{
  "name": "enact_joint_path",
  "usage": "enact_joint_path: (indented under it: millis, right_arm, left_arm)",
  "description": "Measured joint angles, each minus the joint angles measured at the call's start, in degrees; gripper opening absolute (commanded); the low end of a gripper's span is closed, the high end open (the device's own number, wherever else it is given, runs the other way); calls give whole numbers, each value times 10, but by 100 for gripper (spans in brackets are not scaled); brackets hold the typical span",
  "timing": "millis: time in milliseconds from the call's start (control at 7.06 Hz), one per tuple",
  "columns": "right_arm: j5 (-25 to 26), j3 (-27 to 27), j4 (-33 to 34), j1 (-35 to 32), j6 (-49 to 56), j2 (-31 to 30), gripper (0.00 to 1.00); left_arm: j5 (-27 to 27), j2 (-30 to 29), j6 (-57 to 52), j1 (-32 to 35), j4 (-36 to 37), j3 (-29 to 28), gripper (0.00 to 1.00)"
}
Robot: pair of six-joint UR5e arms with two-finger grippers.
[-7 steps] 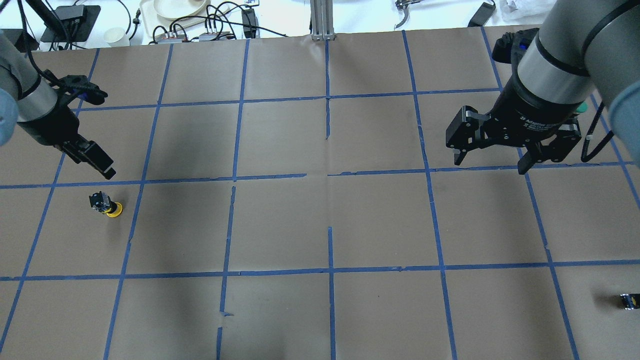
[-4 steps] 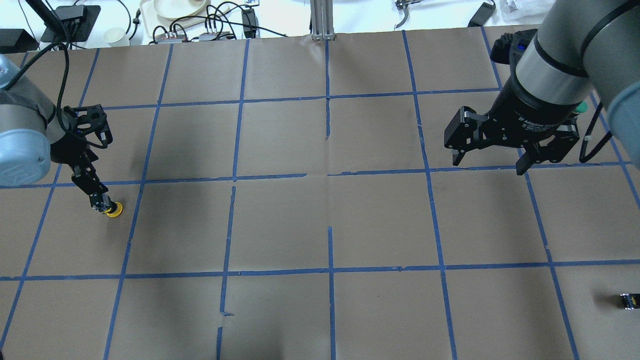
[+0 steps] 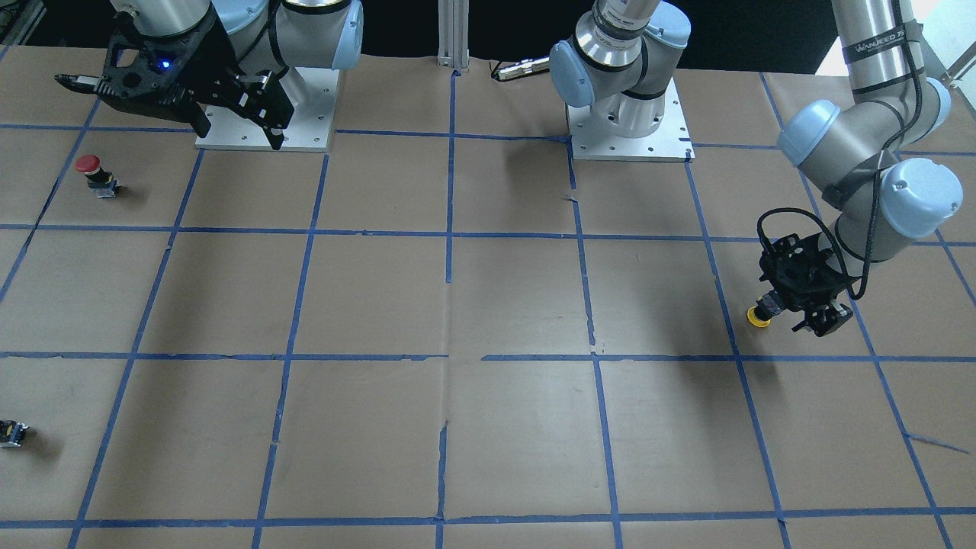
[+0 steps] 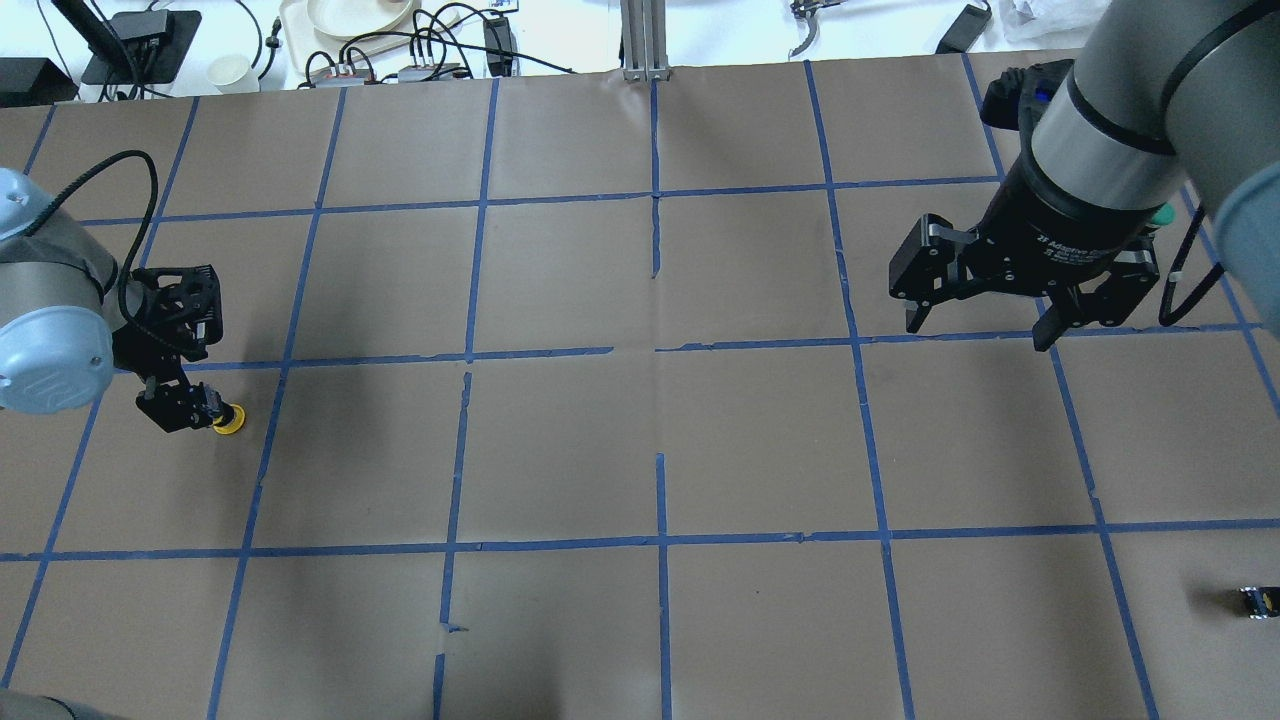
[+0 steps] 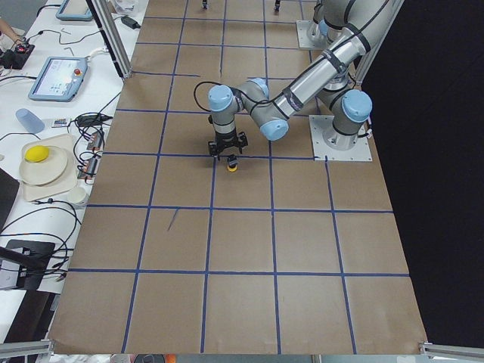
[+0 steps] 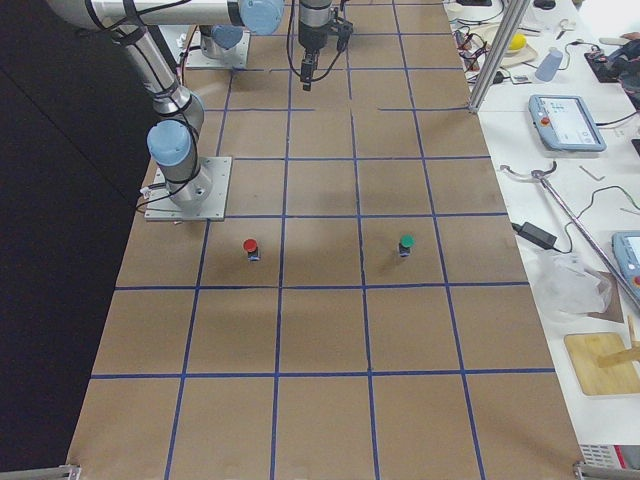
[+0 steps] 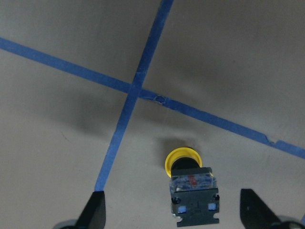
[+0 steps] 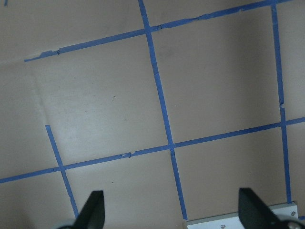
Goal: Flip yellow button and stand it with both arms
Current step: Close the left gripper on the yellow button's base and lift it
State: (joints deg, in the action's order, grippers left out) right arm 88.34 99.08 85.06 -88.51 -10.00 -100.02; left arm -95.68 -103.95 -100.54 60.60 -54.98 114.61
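The yellow cap (image 3: 757, 319) will stay attached and stick straight out when the robot lifts, because the black neck (image 7: 185, 163) joins the cap in line with the body.
The yellow button (image 7: 190, 187) lies on its side on the brown paper, its yellow cap pointing away from the wrist camera and its black body toward it. My left gripper (image 7: 174, 212) is open and low over it, with the fingers (image 7: 95, 212) wide on either side and not touching. In the overhead view the gripper (image 4: 185, 405) covers the body and only the cap (image 4: 229, 421) sticks out; the front-facing view shows the same (image 3: 757, 318). My right gripper (image 4: 978, 330) is open and empty, held high over the far right of the table.
A red-capped button (image 3: 95, 174) stands near the right arm's base. A green-capped button (image 6: 406, 243) stands beyond it. The small dark block (image 4: 1255, 602) at the right edge of the overhead view is the red-capped button, its cap out of frame. Cables, a plate and devices lie past the table's far edge (image 4: 400, 60).
My left arm has swung round and come down, so its open gripper now straddles the yellow button's body. The button and the right arm have barely moved.
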Motion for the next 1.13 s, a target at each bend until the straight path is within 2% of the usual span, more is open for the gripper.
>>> enact_joint_path:
  millis: [142, 567, 708, 850, 992, 1133]
  right_arm:
    - [0, 0, 0, 0, 0, 0, 100]
    - [-1, 3, 1, 0, -1, 0, 100]
    - [-1, 7, 1, 0, -1, -1, 100]
    - [-1, 8, 2, 0, -1, -2, 100]
    - [0, 9, 1, 0, -1, -2, 100]
    - [0, 9, 2, 0, -1, -2, 100]
  left_arm:
    - [-4, -3, -4, 0, 0, 6, 83]
    - [-16, -5, -14, -1, 2, 5, 82]
    - [-16, -4, -15, -5, 4, 7, 73]
    - [-16, -3, -15, -12, 4, 8, 43]
    - [-16, -3, -16, -18, 5, 8, 31]
    - [-16, -2, -15, -23, 4, 9, 25]
